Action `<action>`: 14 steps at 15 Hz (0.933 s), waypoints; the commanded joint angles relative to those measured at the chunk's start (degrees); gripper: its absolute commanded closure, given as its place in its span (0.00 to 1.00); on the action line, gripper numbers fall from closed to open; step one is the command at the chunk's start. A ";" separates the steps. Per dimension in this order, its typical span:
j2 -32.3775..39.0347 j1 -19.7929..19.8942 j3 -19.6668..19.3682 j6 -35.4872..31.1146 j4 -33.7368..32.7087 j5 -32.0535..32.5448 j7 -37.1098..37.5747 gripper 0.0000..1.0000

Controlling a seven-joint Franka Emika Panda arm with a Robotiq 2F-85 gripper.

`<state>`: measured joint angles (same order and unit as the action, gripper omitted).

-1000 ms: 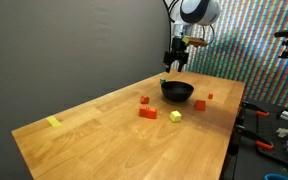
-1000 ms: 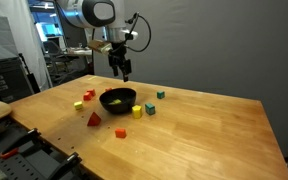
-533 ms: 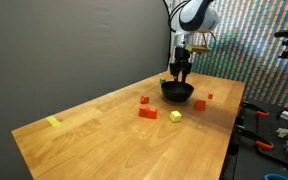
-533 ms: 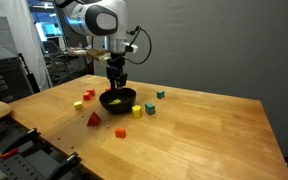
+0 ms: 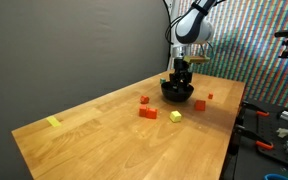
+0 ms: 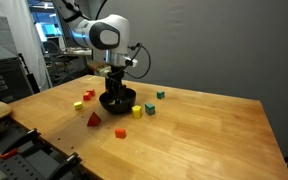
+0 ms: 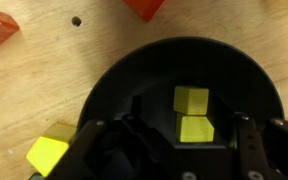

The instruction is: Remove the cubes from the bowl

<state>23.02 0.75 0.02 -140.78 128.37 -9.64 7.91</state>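
The yellow cube (image 7: 196,129) in the bowl is closer to one of my gripper's fingers, which are already inside the bowl, so next I center on the cube, move further down and close on it.
The black bowl (image 7: 184,48) fills the wrist view and holds two yellow cubes, one (image 7: 191,99) just above the other (image 7: 196,129). My gripper (image 7: 172,150) is open, lowered into the bowl, with one finger on each side of the lower yellow cube, not touching it. In both exterior views the gripper (image 5: 181,80) (image 6: 114,91) reaches down into the bowl (image 5: 178,94) (image 6: 118,101). Other cubes lie on the table around the bowl: red ones (image 5: 147,112), a yellow-green one (image 5: 175,116) and a yellow one (image 6: 122,132).
The wooden table (image 5: 104,140) carries a flat yellow tape marker (image 5: 53,122) near its far corner. A red wedge (image 6: 93,119) and green blocks (image 6: 150,108) lie near the bowl. Tools and clutter stand beyond the table edge (image 5: 274,130).
The gripper has come down from above the bowl until its fingers are inside it. The cubes on the table have not moved.
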 commanded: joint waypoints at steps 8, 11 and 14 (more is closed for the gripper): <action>3.09 -0.20 1.51 -1.73 -4.80 -4.99 0.84 0.25; 4.96 -0.25 1.43 -1.70 -6.19 -5.01 1.48 0.10; 6.72 -0.41 1.37 -2.09 -7.55 -4.91 2.18 0.20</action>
<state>27.66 0.72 1.59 -141.84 123.08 -14.07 8.87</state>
